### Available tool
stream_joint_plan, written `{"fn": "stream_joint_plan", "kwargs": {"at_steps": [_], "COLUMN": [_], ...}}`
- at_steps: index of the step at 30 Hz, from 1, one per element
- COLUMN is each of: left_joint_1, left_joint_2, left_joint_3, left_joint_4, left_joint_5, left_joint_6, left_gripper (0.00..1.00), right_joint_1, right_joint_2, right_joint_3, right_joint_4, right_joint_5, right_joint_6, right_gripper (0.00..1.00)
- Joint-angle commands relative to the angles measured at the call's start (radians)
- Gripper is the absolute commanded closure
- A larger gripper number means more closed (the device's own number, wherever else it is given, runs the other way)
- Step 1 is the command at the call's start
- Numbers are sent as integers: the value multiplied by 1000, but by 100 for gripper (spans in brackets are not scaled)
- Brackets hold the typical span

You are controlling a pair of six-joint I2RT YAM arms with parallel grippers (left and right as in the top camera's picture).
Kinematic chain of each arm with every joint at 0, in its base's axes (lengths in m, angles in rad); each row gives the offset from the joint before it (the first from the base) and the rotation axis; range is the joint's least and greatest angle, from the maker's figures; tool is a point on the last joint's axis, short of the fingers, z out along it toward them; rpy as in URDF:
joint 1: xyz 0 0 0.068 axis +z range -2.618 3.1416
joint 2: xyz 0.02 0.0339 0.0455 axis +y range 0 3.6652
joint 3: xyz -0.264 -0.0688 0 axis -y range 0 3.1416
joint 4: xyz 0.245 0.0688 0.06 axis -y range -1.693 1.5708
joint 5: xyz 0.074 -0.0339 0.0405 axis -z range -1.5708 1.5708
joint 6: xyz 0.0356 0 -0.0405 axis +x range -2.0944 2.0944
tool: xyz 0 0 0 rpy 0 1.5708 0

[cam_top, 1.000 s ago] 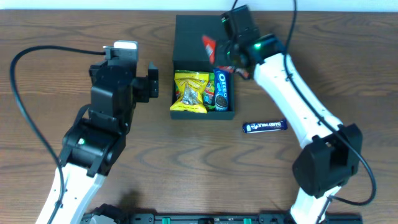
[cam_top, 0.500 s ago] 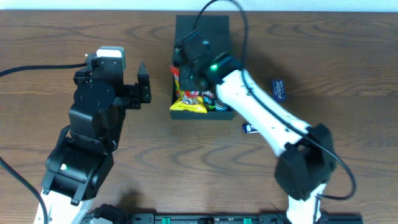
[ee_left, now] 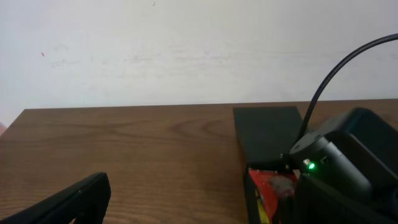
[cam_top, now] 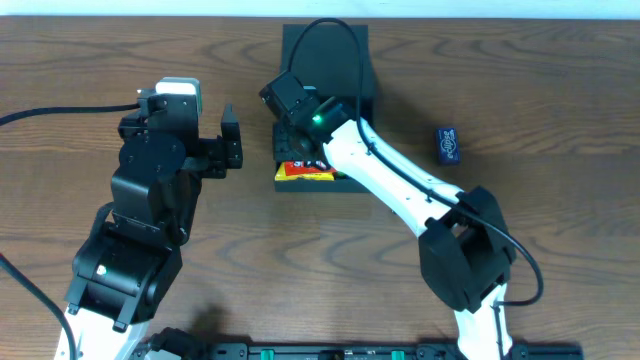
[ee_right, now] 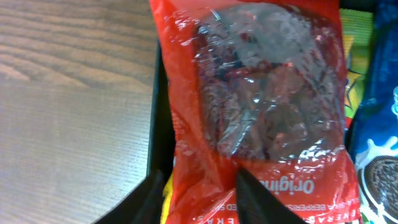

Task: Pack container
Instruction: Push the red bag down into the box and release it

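Note:
The yellow packet's front edge rises up at the box's rim, so next I let go of the red packet with my right gripper and tuck the yellow corner down inside.
The container is a dark box with its flap lid open toward the back. My right gripper is low over its left side and is shut on a red snack packet with a clear window. The packet also shows in the overhead view and in the left wrist view. A yellow packet and a blue Oreo packet lie in the box beside it. My left gripper is open and empty, to the left of the box.
A small blue chocolate bar lies on the wooden table to the right of the box. My right arm crosses the table in front of the box. A white wall stands behind the table.
My right gripper has carried the red packet from the box's back right corner to its left side and lower over the packets. My left arm has shifted a little to the left.

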Motion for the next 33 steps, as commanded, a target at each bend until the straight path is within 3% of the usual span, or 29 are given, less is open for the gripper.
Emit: {"fn": "stream_joint_plan", "kwargs": {"at_steps": [1, 3, 5, 9, 14, 23, 33], "left_joint_1": [3, 3, 3, 3, 3, 3, 3], "left_joint_2": [-9, -9, -9, -9, -9, -9, -9], "left_joint_3": [17, 17, 17, 17, 17, 17, 17], "left_joint_4": [-2, -1, 3, 6, 6, 6, 6], "left_joint_5": [0, 0, 0, 0, 0, 0, 0], "left_joint_6": [3, 3, 3, 3, 3, 3, 3], "left_gripper": [5, 5, 5, 5, 5, 5, 5], "right_joint_1": [-26, -39, -56, -79, -82, -89, -55], "right_joint_2": [-33, -61, -103, -138, -112, -35, 114], "right_joint_3": [3, 3, 3, 3, 1, -1, -1], "right_joint_4": [0, 4, 6, 2, -25, -72, -54], "right_joint_5": [-94, -121, -130, -130, -104, -25, -205], "right_joint_6": [-28, -53, -86, -152, -171, -180, -289], "right_gripper": [53, 46, 47, 86, 98, 99, 99]}}
